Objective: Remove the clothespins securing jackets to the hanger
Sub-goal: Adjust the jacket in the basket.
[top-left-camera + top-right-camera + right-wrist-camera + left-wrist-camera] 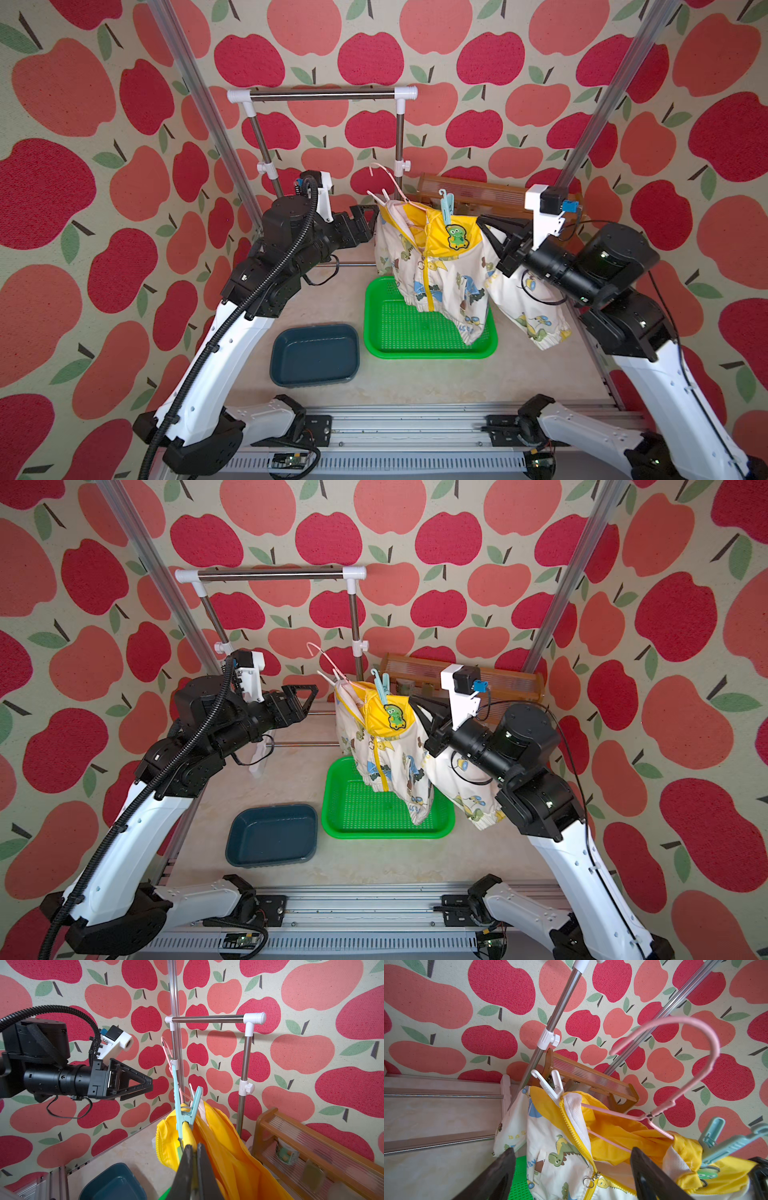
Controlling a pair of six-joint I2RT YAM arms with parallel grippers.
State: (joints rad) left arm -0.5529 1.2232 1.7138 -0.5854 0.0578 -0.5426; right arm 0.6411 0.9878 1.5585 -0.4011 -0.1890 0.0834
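The white clothespin (379, 197) is up above my left gripper's fingers. My right gripper should lower the jacket onto the green tray (416, 331) first, and then I should pinch the clothespin.
A cream dinosaur-print jacket (440, 274) (386, 754) hangs on a thin pink hanger (384, 168) (708, 1039), whose hook is free in the air, off the rack. A pale-blue clothespin (446, 205) (187, 1109) grips the yellow hood side near the frog patch. A white clothespin (384, 197) (550, 1084) grips the other shoulder. My right gripper (480, 220) (194, 1145) is shut on the jacket's yellow fabric just below the blue clothespin. My left gripper (368, 220) (572, 1149) stands open beside the jacket's left edge, below the white clothespin, holding nothing.
A green perforated tray (428, 354) lies under the jacket's hem. A dark-blue bin (316, 357) sits to its left. The steel-tube rack (324, 94) stands behind, and a wooden shelf (490, 195) is at the back right.
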